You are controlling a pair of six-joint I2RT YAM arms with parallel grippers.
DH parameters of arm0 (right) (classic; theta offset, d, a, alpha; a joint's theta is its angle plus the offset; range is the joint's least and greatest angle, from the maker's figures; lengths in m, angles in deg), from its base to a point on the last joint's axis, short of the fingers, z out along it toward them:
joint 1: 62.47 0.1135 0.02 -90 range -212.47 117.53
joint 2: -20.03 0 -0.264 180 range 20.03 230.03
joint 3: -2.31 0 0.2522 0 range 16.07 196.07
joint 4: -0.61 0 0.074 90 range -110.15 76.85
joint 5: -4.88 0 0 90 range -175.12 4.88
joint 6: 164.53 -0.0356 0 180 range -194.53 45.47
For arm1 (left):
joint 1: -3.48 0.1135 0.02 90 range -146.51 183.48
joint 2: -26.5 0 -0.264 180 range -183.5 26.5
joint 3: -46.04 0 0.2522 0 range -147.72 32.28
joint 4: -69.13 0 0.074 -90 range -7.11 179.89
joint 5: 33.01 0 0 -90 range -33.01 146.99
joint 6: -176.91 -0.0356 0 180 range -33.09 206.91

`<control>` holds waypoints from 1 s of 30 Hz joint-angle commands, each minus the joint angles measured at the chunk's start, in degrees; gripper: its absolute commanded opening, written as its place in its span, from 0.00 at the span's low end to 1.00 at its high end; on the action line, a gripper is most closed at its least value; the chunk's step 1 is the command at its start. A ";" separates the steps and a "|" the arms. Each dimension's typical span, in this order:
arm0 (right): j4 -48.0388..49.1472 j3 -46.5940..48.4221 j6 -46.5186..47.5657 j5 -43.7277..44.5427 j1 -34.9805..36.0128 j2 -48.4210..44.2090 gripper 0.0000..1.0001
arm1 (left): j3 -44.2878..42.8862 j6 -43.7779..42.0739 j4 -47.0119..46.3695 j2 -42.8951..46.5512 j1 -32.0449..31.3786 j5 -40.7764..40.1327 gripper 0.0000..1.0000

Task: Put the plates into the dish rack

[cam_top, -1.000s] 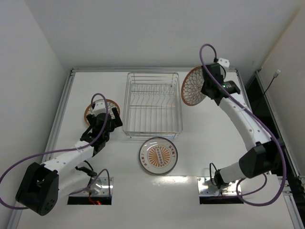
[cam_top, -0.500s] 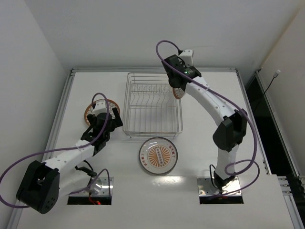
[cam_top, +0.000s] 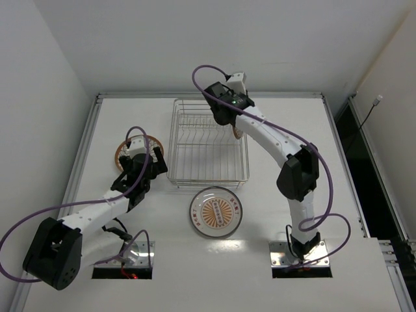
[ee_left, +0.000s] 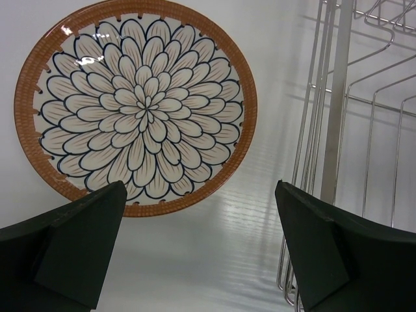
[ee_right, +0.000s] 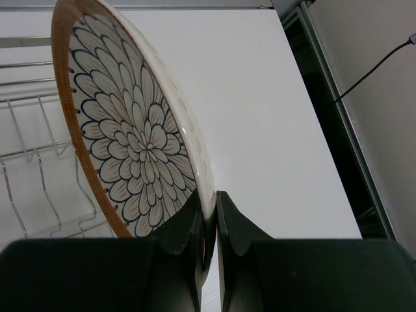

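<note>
The flower-patterned plate (ee_right: 140, 146) is on edge and parallel to the rack's wires, so my right gripper keeps moving it toward the wires (ee_right: 80, 185) and lets go of it there.
My right gripper (cam_top: 231, 122) is shut on the rim of a small orange-brown flower-patterned plate (ee_right: 133, 143), held on edge over the back right part of the dish rack (cam_top: 208, 140). Only a sliver of that plate (cam_top: 238, 132) shows from above. The rack's tines (ee_right: 39, 149) lie to the plate's left in the right wrist view. A second small patterned plate (ee_left: 136, 107) lies flat on the table left of the rack, and from above (cam_top: 125, 147) my arm partly hides it. My left gripper (ee_left: 201, 247) is open above the table just beside it. The larger plate (cam_top: 216, 211) lies flat in front of the rack.
The rack's left wire wall (ee_left: 338, 130) stands close to the right of my left gripper. Raised rails run along the table's back edge (cam_top: 208, 95) and left edge (cam_top: 84, 156). White walls close in behind and to the left.
My right arm has swung left from beside the rack's right side to over its back right part, carrying the small plate. The left arm has barely moved.
</note>
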 commanded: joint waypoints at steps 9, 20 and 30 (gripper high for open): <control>1.60 4.00 -1.50 9.18 1.69 3.13 0.00 | -2.14 0.94 -2.06 -0.12 0.13 -0.74 0.99; -2.00 1.28 -7.47 9.70 4.95 6.21 0.11 | -2.14 1.46 -2.06 -0.12 0.13 -0.21 0.99; -4.55 1.28 -9.77 7.68 6.09 7.27 0.28 | -2.14 1.46 -2.06 -0.65 0.13 -0.21 0.99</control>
